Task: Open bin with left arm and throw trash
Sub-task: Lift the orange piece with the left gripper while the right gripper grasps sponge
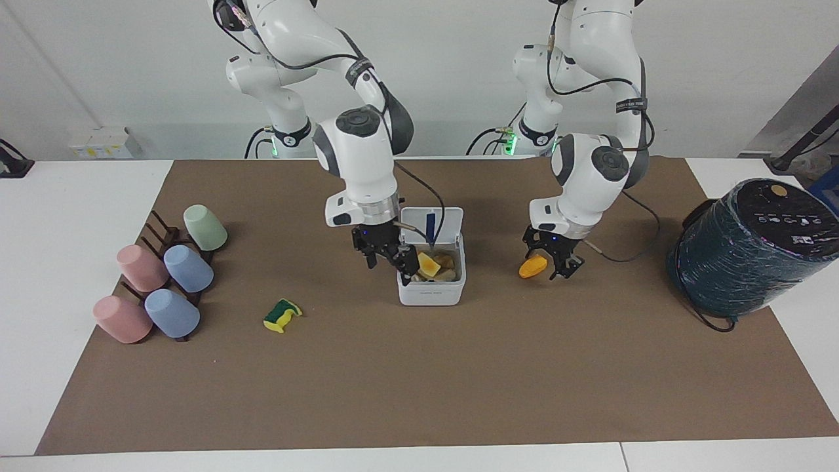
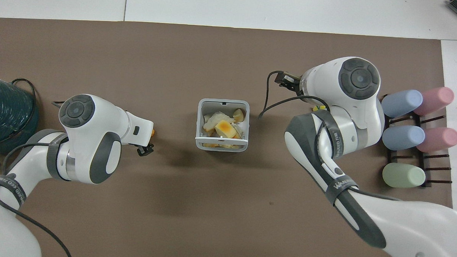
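The soft pieces [image 2: 222,124] lie lower than the white bin's rim. So the orange lump [image 2: 153,132] will lie on top of them inside the bin when I lower it in.
The white bin [image 1: 430,292] stands mid-mat with its lid [image 1: 432,219] up. Soft pieces fill it, with the pale yellow wedge [image 1: 429,264] on top; both show in the overhead view, the bin [image 2: 223,102] and the wedge [image 2: 225,129]. My right gripper [image 1: 387,254] is open and empty, just beside the bin toward the right arm's end. My left gripper [image 1: 549,257] is open and low at the orange lump [image 1: 532,267]; I cannot tell if they touch. The green-and-yellow sponge bit [image 1: 282,315] lies on the mat. From overhead my right arm hides nearly all of it.
A big dark teal wrapped cylinder [image 1: 754,246] stands at the left arm's end, with a black cable by it. A dark rack with several pastel cups [image 1: 164,282] lies at the right arm's end, also seen in the overhead view [image 2: 414,137].
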Motion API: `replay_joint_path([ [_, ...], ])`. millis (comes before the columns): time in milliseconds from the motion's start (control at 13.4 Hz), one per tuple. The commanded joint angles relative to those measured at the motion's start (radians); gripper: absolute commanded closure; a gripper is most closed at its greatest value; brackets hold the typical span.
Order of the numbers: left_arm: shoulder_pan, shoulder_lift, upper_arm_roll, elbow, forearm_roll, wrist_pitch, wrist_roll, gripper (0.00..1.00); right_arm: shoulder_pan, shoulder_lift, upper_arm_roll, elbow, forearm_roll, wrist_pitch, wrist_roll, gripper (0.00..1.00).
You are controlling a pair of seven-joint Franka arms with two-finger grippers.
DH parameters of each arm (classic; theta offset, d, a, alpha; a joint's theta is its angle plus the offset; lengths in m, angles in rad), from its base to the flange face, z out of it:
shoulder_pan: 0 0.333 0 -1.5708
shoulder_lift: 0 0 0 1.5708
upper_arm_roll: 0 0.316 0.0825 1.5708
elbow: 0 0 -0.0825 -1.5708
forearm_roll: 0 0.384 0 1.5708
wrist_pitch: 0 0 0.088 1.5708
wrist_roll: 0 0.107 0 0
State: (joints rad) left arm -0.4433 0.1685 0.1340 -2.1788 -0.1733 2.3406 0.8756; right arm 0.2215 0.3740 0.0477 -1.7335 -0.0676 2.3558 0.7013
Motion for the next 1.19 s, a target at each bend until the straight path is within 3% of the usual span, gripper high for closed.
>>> replay_joint_path([
  [0,0.000,-0.018,0.012,-0.039,0.017,0.029,0.040,0.35,-0.057,0.069,0.014,-0.011,-0.011,0.136,-0.079,0.00],
  [149,0.006,-0.015,0.012,-0.045,0.017,0.029,0.059,0.49,-0.079,0.103,0.014,-0.064,-0.012,0.265,-0.079,0.00],
  [299,0.008,-0.015,0.012,-0.046,0.017,0.029,0.059,0.62,-0.077,0.091,0.012,-0.107,-0.014,0.263,-0.080,0.00],
  [522,0.014,-0.014,0.012,-0.041,0.017,0.029,0.057,1.00,-0.076,0.060,0.006,-0.120,-0.027,0.168,-0.075,0.00],
  [821,0.046,0.022,0.015,0.051,0.015,0.032,-0.008,1.00,-0.080,0.020,0.001,-0.127,-0.138,0.080,-0.069,0.00],
  [1119,0.034,0.057,0.012,0.227,0.012,0.013,-0.359,1.00,-0.119,-0.001,0.005,-0.239,-0.149,0.209,-0.079,0.00],
])
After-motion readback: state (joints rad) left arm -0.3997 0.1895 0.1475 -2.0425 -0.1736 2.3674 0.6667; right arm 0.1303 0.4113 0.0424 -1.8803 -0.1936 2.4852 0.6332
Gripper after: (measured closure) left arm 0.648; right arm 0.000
